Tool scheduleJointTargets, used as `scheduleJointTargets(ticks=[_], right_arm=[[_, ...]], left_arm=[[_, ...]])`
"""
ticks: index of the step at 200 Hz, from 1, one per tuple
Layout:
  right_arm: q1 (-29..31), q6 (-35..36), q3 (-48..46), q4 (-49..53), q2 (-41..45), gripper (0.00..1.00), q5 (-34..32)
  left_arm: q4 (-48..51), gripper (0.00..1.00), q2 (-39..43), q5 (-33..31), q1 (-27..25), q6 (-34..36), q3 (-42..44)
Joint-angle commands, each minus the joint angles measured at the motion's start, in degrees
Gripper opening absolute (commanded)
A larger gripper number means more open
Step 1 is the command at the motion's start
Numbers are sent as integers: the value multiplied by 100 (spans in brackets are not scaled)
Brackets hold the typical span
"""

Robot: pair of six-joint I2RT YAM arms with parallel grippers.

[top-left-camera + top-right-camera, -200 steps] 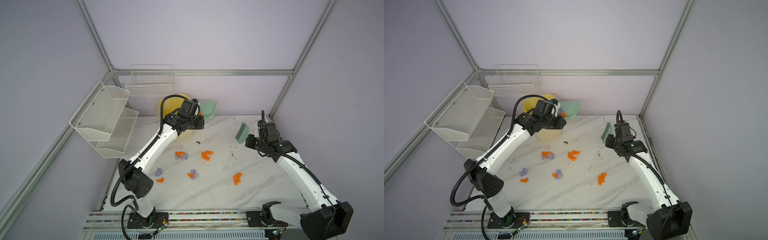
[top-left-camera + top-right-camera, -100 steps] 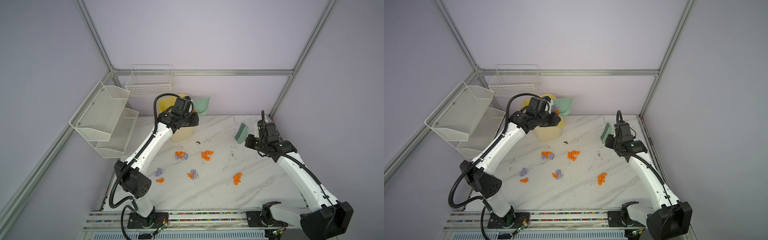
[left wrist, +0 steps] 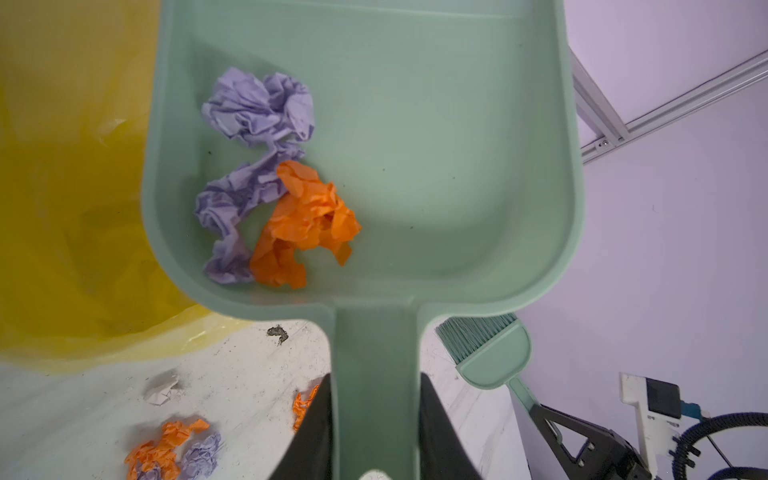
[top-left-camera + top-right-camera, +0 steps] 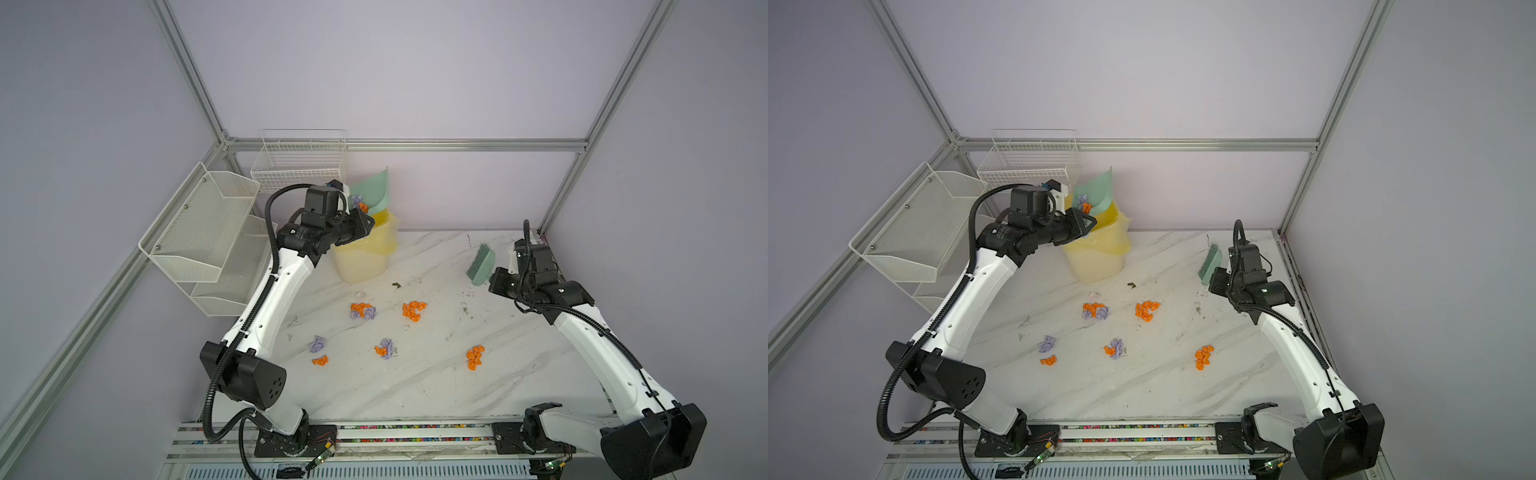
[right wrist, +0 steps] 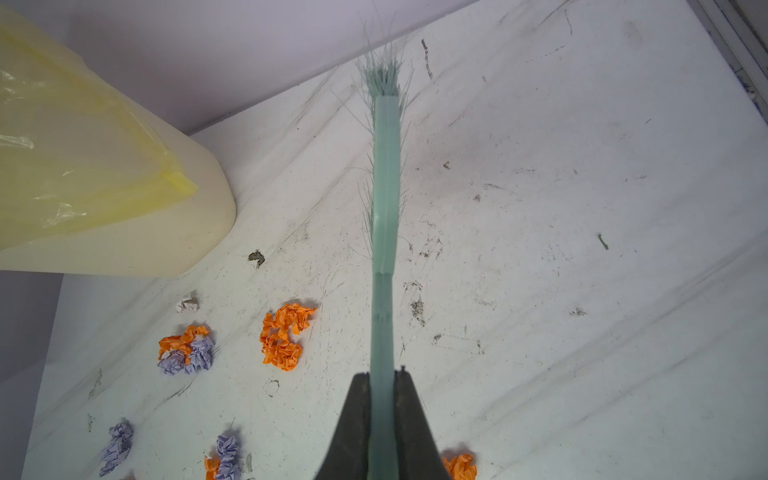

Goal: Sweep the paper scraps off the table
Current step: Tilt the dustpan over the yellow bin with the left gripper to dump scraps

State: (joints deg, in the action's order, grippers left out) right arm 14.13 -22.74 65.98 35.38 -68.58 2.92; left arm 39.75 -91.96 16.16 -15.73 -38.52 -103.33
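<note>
The robot's left gripper should turn the dustpan onto its side above the yellow-lined bin (image 4: 1108,216), because the paper scraps are in the dustpan's corner (image 4: 362,205) by the handle.
My left gripper (image 3: 376,386) is shut on the handle of a mint-green dustpan (image 4: 376,191), held tipped up over the yellow-lined bin (image 4: 365,253) at the back of the table (image 4: 436,386). Lavender and orange paper scraps (image 3: 286,199) lie inside the pan near its handle end. More paper scraps sit on the marble top in loose clusters (image 4: 362,311) (image 4: 414,310) (image 4: 475,357) (image 4: 385,349) (image 4: 318,344). My right gripper (image 5: 382,376) is shut on the handle of the green brush (image 4: 481,264), held above the table's back right, bristles pointing away.
Two-tier white mesh shelves (image 4: 208,232) and a wire basket (image 4: 301,162) hang at the back left. A dark speck (image 4: 396,284) and a small white wad (image 4: 360,294) lie just in front of the bin. Aluminium rails (image 4: 374,428) edge the front.
My left arm has carried the dustpan leftward and tipped it up more steeply above the bin, scraps still inside. The right arm and brush have stayed put.
</note>
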Motion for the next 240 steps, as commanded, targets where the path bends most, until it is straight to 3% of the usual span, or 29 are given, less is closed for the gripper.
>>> scheduleJointTargets(ticks=[1,75,112,145,171,193,240], right_arm=[[-40,-72,72,-128,37,0,92],[-36,-147,131,-171,-9,0,199],[-35,-169,160,-145,10,0,184],[-34,-176,152,-163,12,0,207],[-34,-179,132,-158,32,0,207],[-38,-174,122,-163,28,0,183],[-38,-161,91,-183,19,0,175]], left_arm=[[-828,0,208,852,218,-491,533],[-2448,0,369,2243,820,-1824,1692],[-4230,0,548,2857,1305,-3283,2717],[-5481,0,388,3345,1445,-4336,3062],[-7532,0,128,3582,1567,-5834,3487],[-8533,0,-105,3590,1595,-6624,3678],[-8758,0,-160,3529,1594,-6779,3882]])
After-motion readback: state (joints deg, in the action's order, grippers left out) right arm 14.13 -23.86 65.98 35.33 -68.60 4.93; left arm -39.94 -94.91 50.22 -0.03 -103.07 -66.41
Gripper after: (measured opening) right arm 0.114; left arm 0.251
